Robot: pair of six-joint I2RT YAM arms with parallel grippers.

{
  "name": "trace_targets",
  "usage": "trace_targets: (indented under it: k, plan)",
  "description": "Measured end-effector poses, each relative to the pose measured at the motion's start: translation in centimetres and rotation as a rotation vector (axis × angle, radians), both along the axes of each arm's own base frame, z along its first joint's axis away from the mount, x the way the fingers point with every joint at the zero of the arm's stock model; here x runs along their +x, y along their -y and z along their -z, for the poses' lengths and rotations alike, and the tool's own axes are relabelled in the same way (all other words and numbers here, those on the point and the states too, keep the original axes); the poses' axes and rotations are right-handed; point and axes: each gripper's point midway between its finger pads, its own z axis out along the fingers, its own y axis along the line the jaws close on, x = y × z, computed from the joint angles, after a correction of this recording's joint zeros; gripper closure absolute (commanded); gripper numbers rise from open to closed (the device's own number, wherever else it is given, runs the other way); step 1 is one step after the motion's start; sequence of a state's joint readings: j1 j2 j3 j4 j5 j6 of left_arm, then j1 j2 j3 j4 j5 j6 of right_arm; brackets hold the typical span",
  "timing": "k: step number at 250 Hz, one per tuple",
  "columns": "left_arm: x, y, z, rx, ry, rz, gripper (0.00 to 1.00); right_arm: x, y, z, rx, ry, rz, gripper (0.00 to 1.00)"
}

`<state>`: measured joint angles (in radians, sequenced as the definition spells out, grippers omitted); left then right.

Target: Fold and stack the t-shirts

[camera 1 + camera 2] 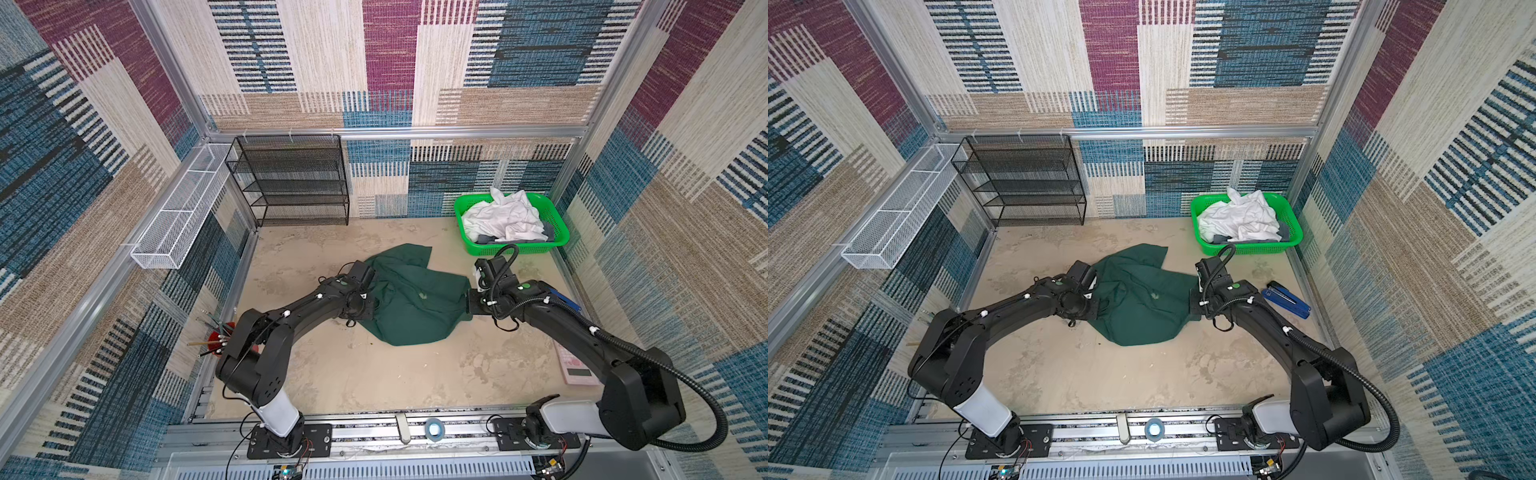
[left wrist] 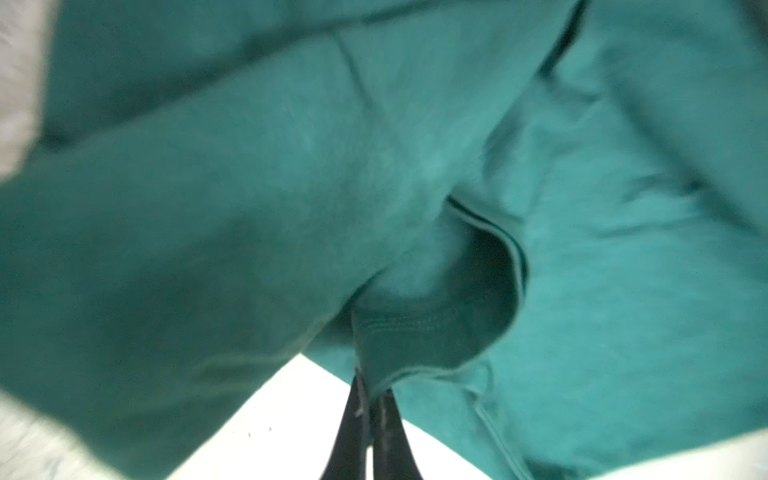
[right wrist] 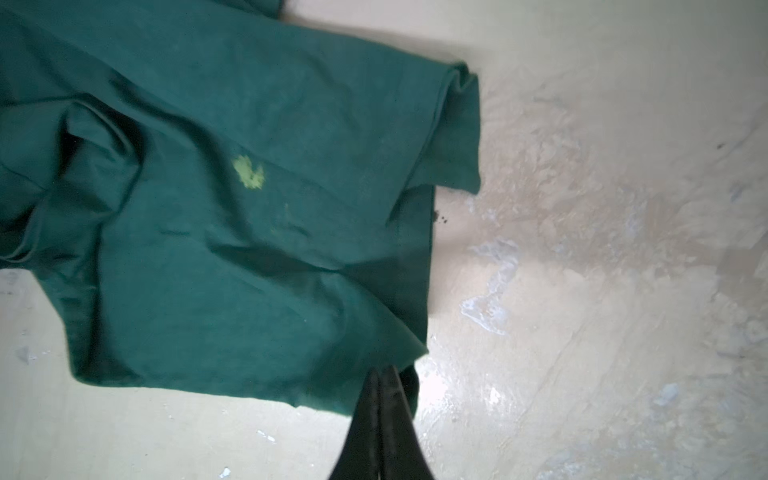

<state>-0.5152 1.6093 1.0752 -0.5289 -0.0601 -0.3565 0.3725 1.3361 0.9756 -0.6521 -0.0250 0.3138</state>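
Note:
I should pull the t-shirt's stitched hem toward the red cup (image 1: 221, 339) with my left gripper, because the green t-shirt lies doubled over itself (image 1: 417, 285). Both grippers will lift it and spread it next.
A large dark green t-shirt (image 1: 409, 299) (image 1: 1142, 303) lies rumpled mid-table between both arms. My left gripper (image 2: 372, 390) is shut on a stitched hem of it (image 2: 399, 328), at the shirt's left edge (image 1: 368, 307). At the shirt's right edge (image 1: 468, 305), my right gripper (image 3: 380, 374) is shut on a corner of the green cloth (image 3: 249, 249). White t-shirts (image 1: 505, 218) (image 1: 1241, 220) are heaped over some grey fabric (image 1: 486, 239) in a bright green basket (image 1: 515, 249) at the back right.
A black mesh shelf (image 1: 291, 183) stands at the back left, with a white wire tray (image 1: 178, 216) on the left wall. A red cup of pencils (image 1: 216, 340) sits front left. A pink calculator (image 1: 575, 365) and a blue stapler (image 1: 1285, 299) lie at the right.

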Motion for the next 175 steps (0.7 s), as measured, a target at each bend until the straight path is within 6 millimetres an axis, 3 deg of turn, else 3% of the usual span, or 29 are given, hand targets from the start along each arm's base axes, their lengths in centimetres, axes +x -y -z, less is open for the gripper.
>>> trace_targets:
  k: [21, 42, 88, 114, 131, 144, 155, 165, 175]
  plan:
    - [-0.1, 0.0, -4.2, -0.067, 0.086, 0.001, 1.0, 0.8, -1.1, -2.9, 0.056, 0.064, -0.028, 1.0]
    - [-0.4, -0.3, -9.8, -0.148, 0.196, -0.004, 1.0, 1.9, -2.1, -7.5, 0.113, 0.163, -0.061, 1.0]
    - [-1.3, -3.9, -23.5, -0.283, 0.48, -0.082, 1.0, 4.0, -3.4, -21.7, 0.226, 0.473, -0.101, 1.0]
    - [-2.4, -6.2, -31.0, -0.32, 0.631, -0.135, 1.0, 3.8, -3.3, -30.4, 0.285, 0.656, -0.105, 1.0]
    - [-3.6, -7.4, -36.0, -0.347, 0.739, -0.155, 1.0, 3.2, -3.0, -35.0, 0.318, 0.76, -0.105, 1.0]
    - [-4.5, -8.2, -38.8, -0.365, 0.809, -0.168, 1.0, 3.0, -2.9, -36.2, 0.327, 0.784, -0.107, 1.0]
    - [-5.2, -8.7, -40.0, -0.373, 0.841, -0.176, 1.0, 3.0, -3.0, -35.7, 0.324, 0.769, -0.11, 0.82]
    - [-5.6, -8.8, -40.1, -0.376, 0.847, -0.177, 1.0, 3.4, -3.4, -33.7, 0.318, 0.724, -0.122, 0.65]
    - [-5.5, -8.8, -39.0, -0.373, 0.832, -0.18, 1.0, 3.9, -4.0, -29.9, 0.305, 0.647, -0.138, 0.51]
